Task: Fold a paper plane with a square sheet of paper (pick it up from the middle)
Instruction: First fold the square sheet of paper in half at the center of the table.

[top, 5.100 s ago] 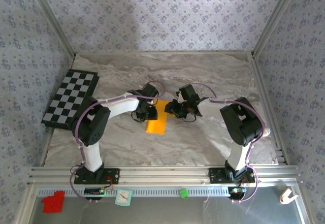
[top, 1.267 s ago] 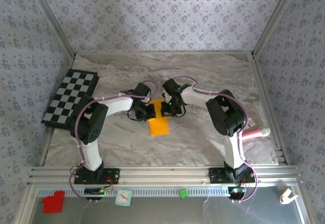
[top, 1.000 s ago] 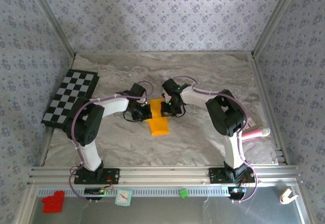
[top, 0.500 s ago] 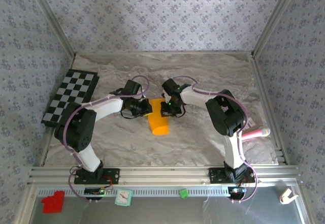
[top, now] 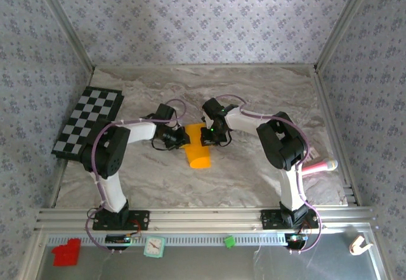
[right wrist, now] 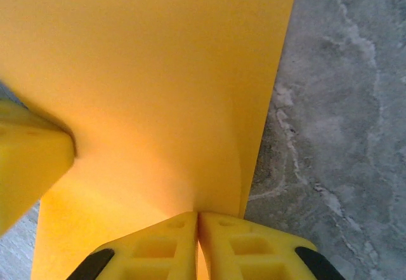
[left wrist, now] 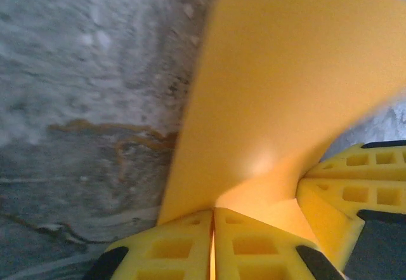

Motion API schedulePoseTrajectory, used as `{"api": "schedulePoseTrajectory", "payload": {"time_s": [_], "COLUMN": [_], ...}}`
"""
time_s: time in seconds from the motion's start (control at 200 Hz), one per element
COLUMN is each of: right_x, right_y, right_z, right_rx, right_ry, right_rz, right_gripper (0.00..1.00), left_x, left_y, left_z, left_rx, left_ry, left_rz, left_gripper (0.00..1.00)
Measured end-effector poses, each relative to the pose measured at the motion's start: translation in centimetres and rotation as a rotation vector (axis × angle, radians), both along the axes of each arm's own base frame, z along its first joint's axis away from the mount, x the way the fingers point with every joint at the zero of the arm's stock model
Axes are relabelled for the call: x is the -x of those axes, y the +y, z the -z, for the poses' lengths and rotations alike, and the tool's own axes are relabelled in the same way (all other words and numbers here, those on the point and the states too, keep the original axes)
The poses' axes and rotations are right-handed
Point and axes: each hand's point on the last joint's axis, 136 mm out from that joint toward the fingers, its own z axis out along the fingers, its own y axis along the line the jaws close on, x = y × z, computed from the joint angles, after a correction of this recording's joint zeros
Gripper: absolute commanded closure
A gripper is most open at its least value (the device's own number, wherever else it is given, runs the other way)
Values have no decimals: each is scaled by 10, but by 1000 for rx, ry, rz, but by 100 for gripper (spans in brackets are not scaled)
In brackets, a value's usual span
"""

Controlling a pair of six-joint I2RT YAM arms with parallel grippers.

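Observation:
My left gripper should back off because the sheet's near end (top: pixel 200 163) bends up in a curl, and then press that curl (top: pixel 192 159) flat while my right gripper holds the sheet.
The square sheet of paper (top: pixel 197 150) is orange and lies mid-table, bowed upward with its near end curled round. My left gripper (top: pixel 180 138) is shut on its left edge, and my right gripper (top: pixel 207 135) is shut on its right edge. In the left wrist view the yellow fingertips (left wrist: pixel 184 245) press together on the paper (left wrist: pixel 279 83), which rises away from them in a curve. In the right wrist view my gripper (right wrist: pixel 197 224) pinches the paper (right wrist: pixel 158 77) at a folded edge; a yellow finger (right wrist: pixel 28 159) of the left gripper touches the sheet from the left.
A black-and-white checkered mat (top: pixel 89 122) lies at the left wall. A pink and white object (top: pixel 320 165) rests by the right arm. On the near rail sit a red block (top: pixel 66 253), a small clock (top: pixel 153 247), a green block (top: pixel 229 242) and a white piece (top: pixel 360 245).
The right gripper came left onto the paper's right edge. The left arm's elbow swung left then back, its gripper staying on the left edge, and the flat sheet has bowed up.

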Motion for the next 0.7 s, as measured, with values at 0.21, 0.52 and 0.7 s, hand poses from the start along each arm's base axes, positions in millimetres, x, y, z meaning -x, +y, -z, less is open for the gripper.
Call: {"api": "schedulePoseTrajectory", "payload": {"time_s": [0.21, 0.52, 0.7], "right_x": [-1, 1, 2], "right_y": [0, -2, -2], "right_z": [0, 2, 2], "right_rx": [4, 15, 17], "right_ry": [-3, 6, 7], "right_rz": [-9, -15, -19], "right_gripper": [87, 87, 87], "left_x": [-12, -13, -15], "left_y": [27, -13, -25], "left_z": [-6, -55, -23], "left_rx": [17, 119, 108], "left_ry": [-14, -142, -76], "left_rz": [-45, 57, 73], "left_gripper": [90, 89, 89]}}
